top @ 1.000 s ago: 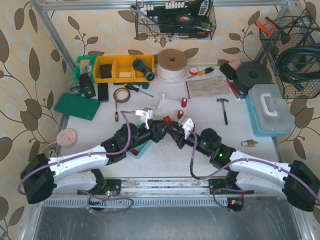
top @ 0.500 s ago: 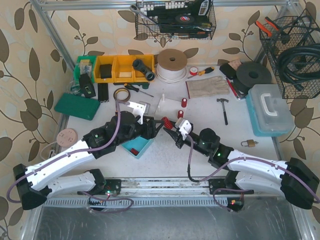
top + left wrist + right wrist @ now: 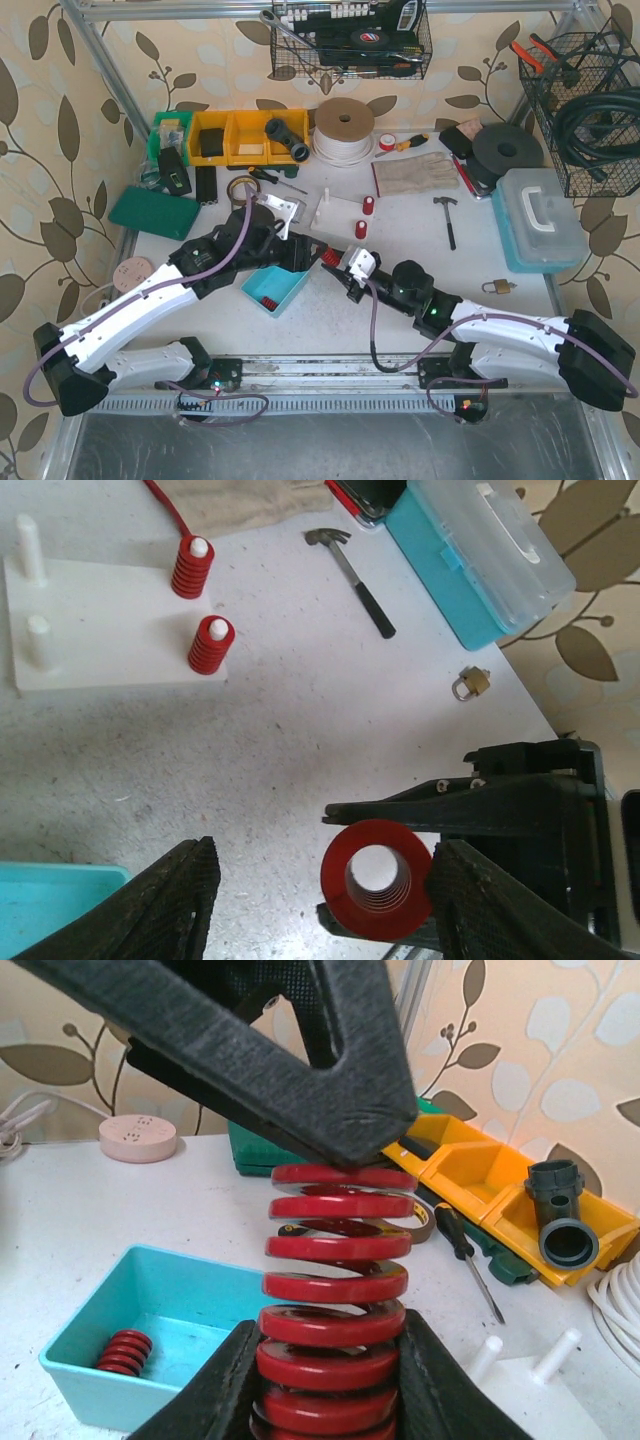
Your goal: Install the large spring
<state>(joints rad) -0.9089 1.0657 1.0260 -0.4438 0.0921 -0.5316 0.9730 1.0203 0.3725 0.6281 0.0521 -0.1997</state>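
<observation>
The large spring (image 3: 347, 904) is off-centre between my left gripper's fingers, so next I centre them on its coils (image 3: 336, 1285) and close them before I open my right gripper.
The large red spring (image 3: 335, 1260) stands upright in my right gripper (image 3: 328, 1335), which is shut on its lower coils. In the top view the right gripper (image 3: 338, 264) holds the spring (image 3: 329, 256) just left of table centre. My left gripper (image 3: 322, 880) is part open, and the spring (image 3: 377, 878) shows end-on between its fingers, close to the right finger (image 3: 500, 900). The left gripper (image 3: 302, 255) is right beside it in the top view. The white peg board (image 3: 100, 620) has two small red springs (image 3: 210, 645) on pegs and two bare pegs (image 3: 38, 640).
A teal bin (image 3: 272, 288) holding a small red spring (image 3: 122, 1352) sits under the left gripper. A hammer (image 3: 447, 218), a padlock (image 3: 500, 287) and a blue toolbox (image 3: 540, 220) lie to the right. Yellow bins (image 3: 240, 137) and a tape roll (image 3: 242, 188) are behind.
The two grippers were together over the spring. The left arm has drawn back to the left with its jaws open. The right gripper has shifted left and nearer with the spring.
</observation>
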